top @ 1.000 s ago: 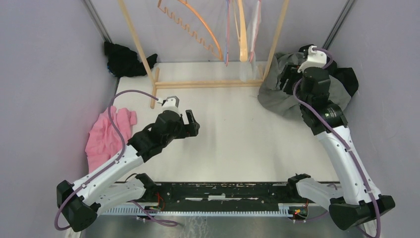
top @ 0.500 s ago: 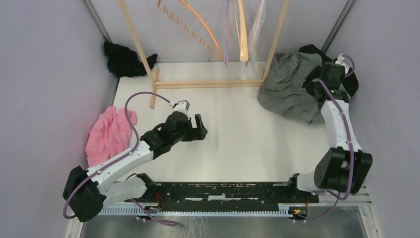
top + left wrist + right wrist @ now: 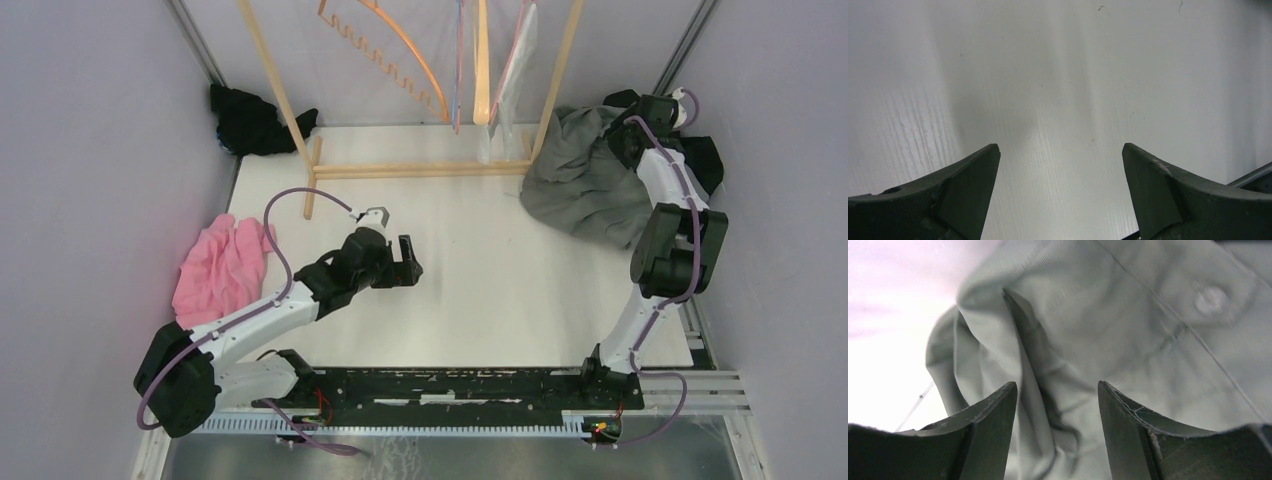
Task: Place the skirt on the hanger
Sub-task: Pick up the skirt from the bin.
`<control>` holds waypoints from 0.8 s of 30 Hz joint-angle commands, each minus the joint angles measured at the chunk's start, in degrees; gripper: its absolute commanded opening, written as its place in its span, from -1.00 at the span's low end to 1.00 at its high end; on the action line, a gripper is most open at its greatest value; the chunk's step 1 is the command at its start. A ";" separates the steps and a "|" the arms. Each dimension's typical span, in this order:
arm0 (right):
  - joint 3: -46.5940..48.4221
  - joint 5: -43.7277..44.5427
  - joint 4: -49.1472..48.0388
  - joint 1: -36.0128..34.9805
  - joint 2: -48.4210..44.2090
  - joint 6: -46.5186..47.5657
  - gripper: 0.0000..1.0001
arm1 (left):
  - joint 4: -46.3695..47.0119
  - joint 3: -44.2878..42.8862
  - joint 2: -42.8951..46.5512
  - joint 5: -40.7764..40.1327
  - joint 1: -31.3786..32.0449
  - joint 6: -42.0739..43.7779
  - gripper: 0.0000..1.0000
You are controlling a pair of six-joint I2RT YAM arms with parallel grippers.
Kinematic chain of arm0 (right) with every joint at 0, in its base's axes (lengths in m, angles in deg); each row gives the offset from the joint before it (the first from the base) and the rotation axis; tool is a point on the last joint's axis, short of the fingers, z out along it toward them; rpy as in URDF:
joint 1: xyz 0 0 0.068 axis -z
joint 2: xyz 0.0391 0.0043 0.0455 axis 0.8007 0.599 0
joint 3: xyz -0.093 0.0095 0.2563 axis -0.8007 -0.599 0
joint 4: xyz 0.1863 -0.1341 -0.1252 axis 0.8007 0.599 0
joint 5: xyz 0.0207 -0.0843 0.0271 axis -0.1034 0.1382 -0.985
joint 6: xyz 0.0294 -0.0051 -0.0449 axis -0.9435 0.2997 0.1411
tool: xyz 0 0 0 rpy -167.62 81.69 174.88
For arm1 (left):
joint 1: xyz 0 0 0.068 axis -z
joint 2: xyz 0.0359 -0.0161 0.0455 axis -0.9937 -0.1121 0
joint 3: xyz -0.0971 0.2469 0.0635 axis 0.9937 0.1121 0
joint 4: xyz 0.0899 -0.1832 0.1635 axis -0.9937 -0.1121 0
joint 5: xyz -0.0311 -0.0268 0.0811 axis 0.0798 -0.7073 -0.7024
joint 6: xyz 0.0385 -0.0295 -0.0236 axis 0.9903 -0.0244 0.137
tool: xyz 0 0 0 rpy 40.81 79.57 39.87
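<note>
My gripper will lift the grey skirt [image 3: 585, 188] away from the black garment [image 3: 706, 162] and leave that garment behind, since the skirt is draped loosely over it.
The grey skirt [image 3: 585, 185] lies crumpled at the table's far right, beside the wooden rack [image 3: 420, 168]. Several hangers hang from the rack, among them an orange one [image 3: 395, 45] and a pale wooden one [image 3: 483, 60]. My right gripper [image 3: 626, 146] is open just above the skirt's far edge. In the right wrist view the gripper [image 3: 1057, 390] has its jaws apart over folds of the grey cloth [image 3: 1128, 335], with a button [image 3: 1211, 299] showing. My left gripper [image 3: 406, 262] is open and empty over bare table, as the left wrist view [image 3: 1060, 150] also shows.
A pink garment [image 3: 218, 268] lies at the table's left edge. A black garment [image 3: 255, 120] sits at the back left corner, and another black one [image 3: 708, 160] lies under the skirt at the right wall. Grey walls close in both sides.
My right arm has stretched out toward the back and reached its gripper to the skirt's far right edge. My left gripper has drifted a little to the right. The hangers have swayed.
</note>
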 commanded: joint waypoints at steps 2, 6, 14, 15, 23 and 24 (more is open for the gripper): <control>12.88 -0.46 -0.49 -0.95 7.75 -0.81 0.32 | 3.49 0.07 -0.50 0.28 0.07 0.84 0.98; 18.65 -0.06 1.50 -1.48 12.36 0.05 0.33 | 3.90 -0.08 -1.37 0.39 0.08 0.96 0.98; 23.82 -0.23 3.45 -2.05 17.73 0.38 0.34 | 5.74 0.52 -2.27 1.01 0.08 0.85 0.98; 24.29 -0.29 3.50 -2.08 18.12 0.31 0.34 | 5.55 0.27 -2.69 1.04 0.10 1.03 0.98; 25.07 -2.38 1.18 -2.63 19.68 -0.65 0.19 | 5.56 0.52 -3.38 0.71 0.08 0.88 0.98; 24.54 -3.30 -0.01 -2.74 19.62 -0.92 0.08 | 5.65 0.60 -3.43 0.77 0.08 0.87 0.98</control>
